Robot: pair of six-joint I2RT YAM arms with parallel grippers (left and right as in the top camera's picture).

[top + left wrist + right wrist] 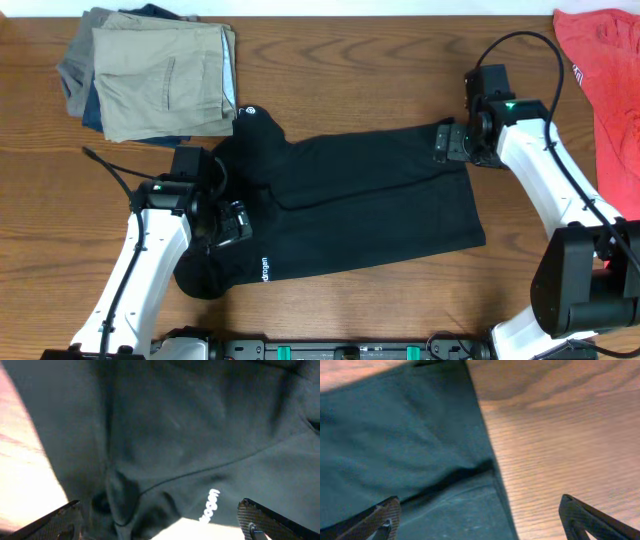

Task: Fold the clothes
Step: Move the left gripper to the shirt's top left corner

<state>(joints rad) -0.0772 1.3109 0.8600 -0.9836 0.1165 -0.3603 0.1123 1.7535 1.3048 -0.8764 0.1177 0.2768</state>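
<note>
Next, I take the edge (pixel 218 150) beside the trousers stack with my left gripper and lift it before folding, because the black garment's logo end (pixel 258 122) lies crooked against that stack.
The black garment (pixel 360 200) lies spread across the middle of the wooden table, with a small white round logo (pixel 249 112) at its upper left and tiny white print (pixel 267 268) near its lower left edge. My left gripper (pixel 232 222) is open over the garment's bunched left end; the left wrist view shows black folds (pixel 190 435) and the print (pixel 210 505) between its fingers (pixel 160 522). My right gripper (pixel 443 143) is open at the garment's upper right corner; its wrist view shows the garment's edge (pixel 420 450) between the fingers (pixel 480 520).
A stack of folded tan, grey and blue trousers (pixel 155 75) sits at the back left, touching the garment's corner. A red-coral shirt (pixel 605 70) lies at the back right edge. Bare wood (pixel 560 435) lies right of the garment.
</note>
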